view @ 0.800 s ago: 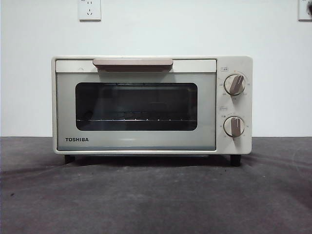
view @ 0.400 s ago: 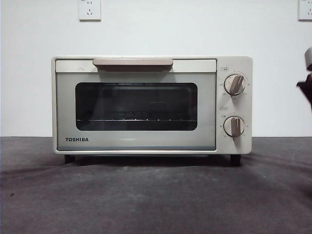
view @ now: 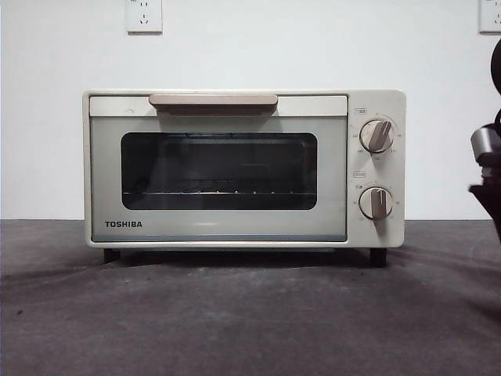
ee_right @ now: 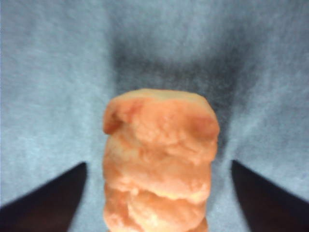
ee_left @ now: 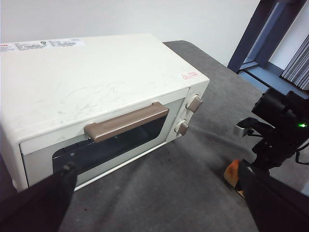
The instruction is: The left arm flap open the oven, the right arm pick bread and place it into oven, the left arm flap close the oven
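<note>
The oven door (view: 219, 172) will swing down flat when I pull with my left gripper, because the beige bar handle (view: 214, 102) sits along its top edge.
The cream-white TOSHIBA oven (view: 235, 168) stands on the dark table with its door shut; it also shows in the left wrist view (ee_left: 96, 87), with its beige bar handle (ee_left: 126, 122). My left gripper (ee_left: 157, 169) is open and empty, hovering above and in front of the oven door. The golden-orange bread (ee_right: 159, 164) lies on the table right of the oven, and a corner of it shows in the left wrist view (ee_left: 231, 173). My right gripper (ee_right: 158, 165) is open, one jaw on each side of the bread, with a gap on both sides. The right arm (view: 489, 168) shows at the front view's right edge.
The oven's two round knobs (view: 376, 168) sit on its right panel. A white wall with sockets (view: 144, 16) stands behind the oven. The dark grey cloth (view: 250, 313) covers the table in front. A dark window frame (ee_left: 260, 29) stands beyond the table.
The right arm has come into the front view at the right edge and has moved lower. The oven has not moved and its door stays shut.
</note>
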Motion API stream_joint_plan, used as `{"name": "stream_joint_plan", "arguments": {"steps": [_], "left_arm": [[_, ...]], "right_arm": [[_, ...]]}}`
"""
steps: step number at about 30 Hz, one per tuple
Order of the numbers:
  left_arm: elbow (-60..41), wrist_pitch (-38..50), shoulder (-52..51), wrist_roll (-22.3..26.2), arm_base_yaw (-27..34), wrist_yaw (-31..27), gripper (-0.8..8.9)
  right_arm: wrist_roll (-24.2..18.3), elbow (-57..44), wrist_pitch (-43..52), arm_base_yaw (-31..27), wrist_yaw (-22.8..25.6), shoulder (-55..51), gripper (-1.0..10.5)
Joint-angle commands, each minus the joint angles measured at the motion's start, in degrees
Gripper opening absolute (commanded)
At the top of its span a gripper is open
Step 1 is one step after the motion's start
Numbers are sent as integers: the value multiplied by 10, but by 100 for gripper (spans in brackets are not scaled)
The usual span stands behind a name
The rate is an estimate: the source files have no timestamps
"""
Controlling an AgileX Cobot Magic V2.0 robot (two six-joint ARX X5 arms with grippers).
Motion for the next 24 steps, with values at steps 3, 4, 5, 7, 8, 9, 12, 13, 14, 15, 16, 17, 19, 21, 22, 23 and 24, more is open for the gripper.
{"name": "stream_joint_plan", "arguments": {"steps": [3, 4, 5, 7, 8, 9, 12, 13, 14, 15, 16, 17, 19, 21, 22, 23, 24], "left_arm": [[12, 4, 3, -3, -2, 2, 531], [12, 4, 3, -3, -2, 2, 532], [12, 4, 3, -3, -2, 2, 531], [12, 4, 3, -3, -2, 2, 531], [12, 3, 3, -3, -2, 2, 531], [12, 3, 4, -3, -2, 2, 531], [12, 3, 10, -3, -3, -1, 521], [12, 3, 15, -3, -3, -2, 515], [13, 3, 21, -3, -3, -2, 496], [13, 3, 26, -3, -3, -2, 480], [13, 3, 34, -3, -3, -2, 451], [13, 3, 42, -3, -4, -2, 421], [16, 3, 62, -3, -6, -2, 348], [19, 4, 83, -3, -9, -2, 252], [23, 3, 96, -3, -11, -2, 193], [28, 3, 111, -3, -13, -2, 137], [32, 3, 124, -3, -16, -2, 95]], "right_arm": [[-7, 2, 2, 3, 0, 15, 154], [-8, 2, 2, 3, 0, 15, 122], [-8, 3, 2, 3, 0, 15, 100], [-8, 7, -2, 3, -1, 12, 86], [-8, 13, -10, 3, -1, 9, 86], [-8, 20, -18, 3, -1, 6, 86], [-9, 47, -49, 3, -3, -14, 86], [-9, 57, -62, 3, -5, -25, 86], [-9, 67, -74, 3, -5, -37, 86], [-9, 74, -83, 3, -5, -50, 86], [-9, 81, -93, 3, -5, -67, 86], [-9, 86, -101, 3, -5, -86, 86], [-9, 91, -111, 3, -5, -126, 86], [-10, 91, -115, 3, -9, -170, 86], [-13, 91, -117, 3, -14, -194, 86], [-16, 91, -118, 3, -21, -219, 86], [-18, 91, -118, 3, -25, -240, 86]]}}
